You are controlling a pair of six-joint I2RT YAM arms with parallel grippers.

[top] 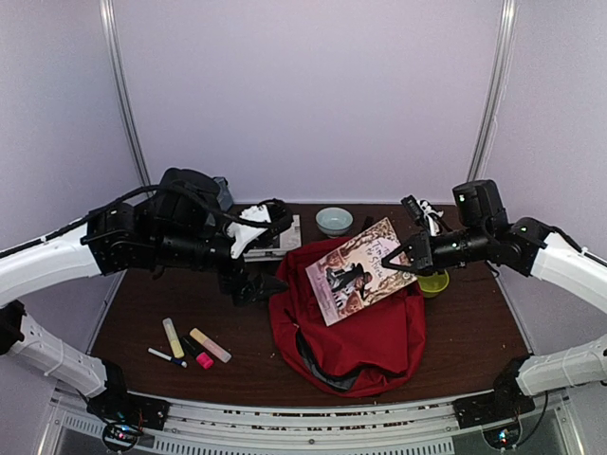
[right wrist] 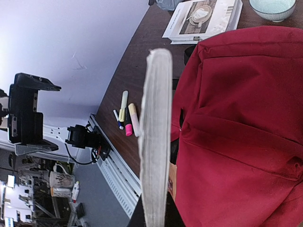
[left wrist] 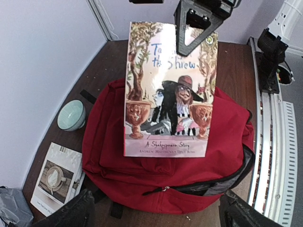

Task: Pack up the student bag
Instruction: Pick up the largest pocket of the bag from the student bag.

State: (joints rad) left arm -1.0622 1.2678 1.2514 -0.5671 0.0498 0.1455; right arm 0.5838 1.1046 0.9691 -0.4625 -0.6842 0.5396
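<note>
The bag's red flap hangs down over the bag's narrow opening [top: 325, 367]. My left gripper should lift the flap [top: 353, 353] first while my right gripper keeps the book out of the way.
The student bag [top: 365, 336] is a red backpack lying at the table's middle. It also shows in the left wrist view [left wrist: 189, 156] and the right wrist view [right wrist: 246, 123]. Its main zipper [left wrist: 189, 187] is partly open and shows grey lining. My right gripper [top: 394, 263] is shut on the top edge of an illustrated Shakespeare story book [top: 358, 270] and holds it tilted above the bag. The book also shows cover-on [left wrist: 168, 94] and edge-on [right wrist: 156, 137]. My left gripper [top: 254, 284] is open and empty just left of the bag, its fingers [left wrist: 66, 213] wide apart.
A pale green bowl [top: 334, 220] and a magazine with a coffee-cup picture [top: 280, 239] lie behind the bag. Highlighters [top: 209, 344] and a pen [top: 167, 357] lie at the front left. A yellow-green bowl [top: 434, 282] stands right of the bag.
</note>
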